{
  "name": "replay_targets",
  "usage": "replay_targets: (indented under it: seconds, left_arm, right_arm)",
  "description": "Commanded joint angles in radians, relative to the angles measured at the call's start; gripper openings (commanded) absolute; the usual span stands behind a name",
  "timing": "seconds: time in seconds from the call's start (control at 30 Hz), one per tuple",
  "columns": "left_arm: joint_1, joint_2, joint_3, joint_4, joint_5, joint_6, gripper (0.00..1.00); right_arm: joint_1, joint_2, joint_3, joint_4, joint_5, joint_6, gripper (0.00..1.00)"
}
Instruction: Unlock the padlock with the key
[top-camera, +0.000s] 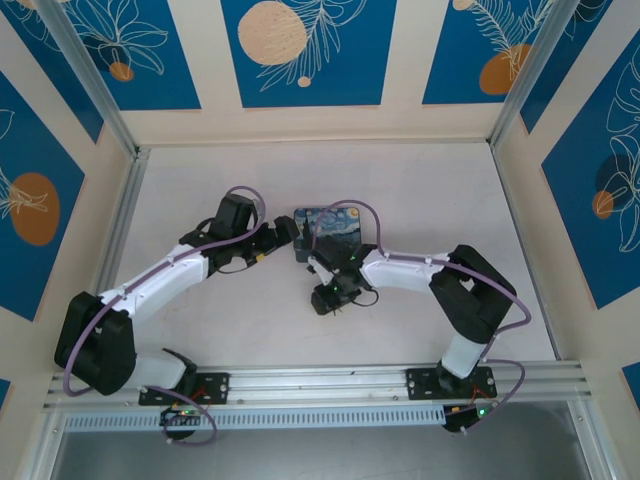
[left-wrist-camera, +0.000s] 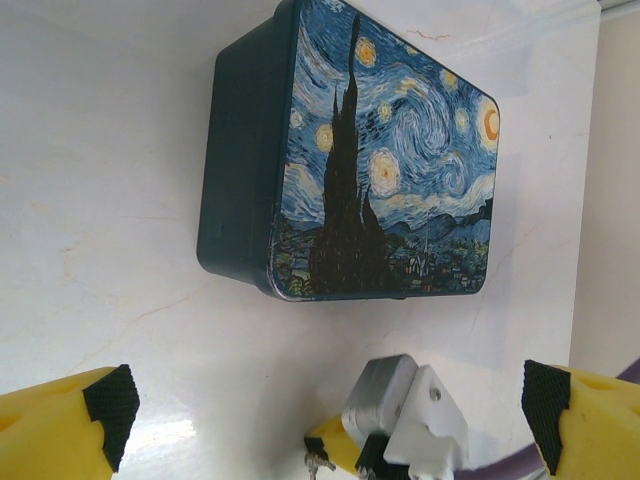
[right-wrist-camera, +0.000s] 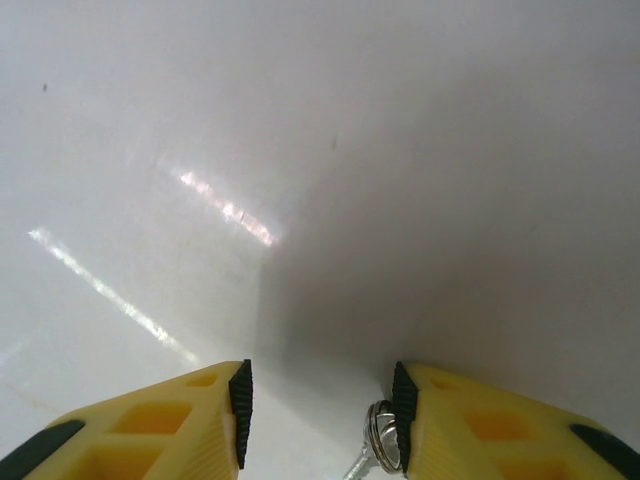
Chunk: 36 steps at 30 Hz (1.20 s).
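The robot's right gripper has only the split ring (right-wrist-camera: 380, 436) at one finger, so it should move back, turn and grab the key (left-wrist-camera: 317, 460) by its head.
The key (right-wrist-camera: 380, 447) is a tiny silvery piece on a split ring, lying on the white table. Its ring rests against the inner pad of my right gripper's right-hand finger. My right gripper (right-wrist-camera: 321, 405) points down at the table with its jaws apart around the key and a wide gap to the other pad. From the left wrist view, the right gripper (left-wrist-camera: 400, 425) hangs low over the key (left-wrist-camera: 318, 463). My left gripper (left-wrist-camera: 330, 400) stands wide open and holds nothing, just left of the tin. The padlock is out of view.
A square tin (top-camera: 330, 232) printed with a swirly night-sky painting sits mid-table, right of the left gripper and behind the right one; its dark side wall (left-wrist-camera: 240, 170) faces the left wrist. Patterned walls and metal rails enclose the white table (top-camera: 200, 180).
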<state>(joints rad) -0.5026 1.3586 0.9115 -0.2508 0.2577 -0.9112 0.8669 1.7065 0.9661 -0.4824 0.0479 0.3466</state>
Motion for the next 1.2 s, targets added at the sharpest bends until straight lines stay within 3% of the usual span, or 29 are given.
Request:
replay_targets:
  seconds: [0.0, 0.3, 0.57, 1.17]
  left_arm:
    - [-0.010, 0.012, 0.033, 0.005, 0.010, 0.006, 1.00]
    - [-0.010, 0.015, 0.029, 0.019, 0.013, 0.006, 1.00]
    - [-0.009, 0.023, 0.033, 0.023, 0.011, 0.012, 1.00]
    - [-0.009, 0.017, 0.026, 0.029, 0.020, 0.022, 1.00]
  right_arm:
    - [0.025, -0.047, -0.042, -0.035, -0.029, 0.049, 0.45]
    - [0.039, -0.201, -0.065, -0.094, 0.085, 0.331, 0.56]
    - [0.061, -0.254, -0.115, -0.122, 0.040, 0.586, 0.59]
    - [0.070, -0.153, -0.171, 0.029, 0.017, 0.669, 0.59]
